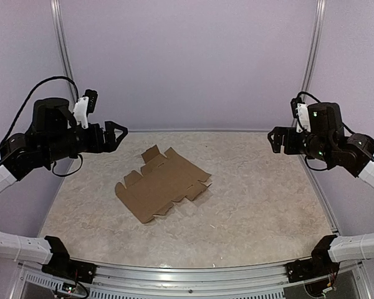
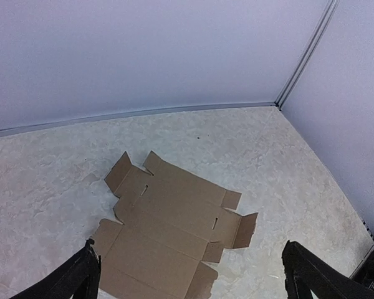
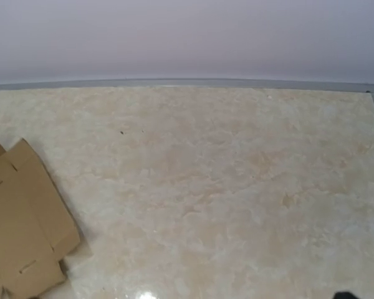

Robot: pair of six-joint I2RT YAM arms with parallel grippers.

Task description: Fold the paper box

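Note:
I can see that the table is clear up to the paper box's straight edge (image 1: 190,162), so I should go on moving my open right gripper toward that edge's near corner (image 1: 207,175) before it closes there.
The paper box (image 1: 164,184) is a flat brown die-cut cardboard sheet with tabs and flaps, lying unfolded on the table a little left of centre. One end flap stands slightly up. It also shows in the left wrist view (image 2: 168,230) and at the left edge of the right wrist view (image 3: 19,230). My left gripper (image 1: 117,134) hangs in the air to the left of and above the sheet, open and empty, its fingers (image 2: 75,280) spread wide. My right gripper (image 1: 275,140) hangs raised at the right, far from the sheet, open and empty.
The marbled beige table (image 1: 255,205) is bounded by pale walls at the back and sides, with metal rails along its edges (image 1: 193,266). The arm bases sit at the near corners.

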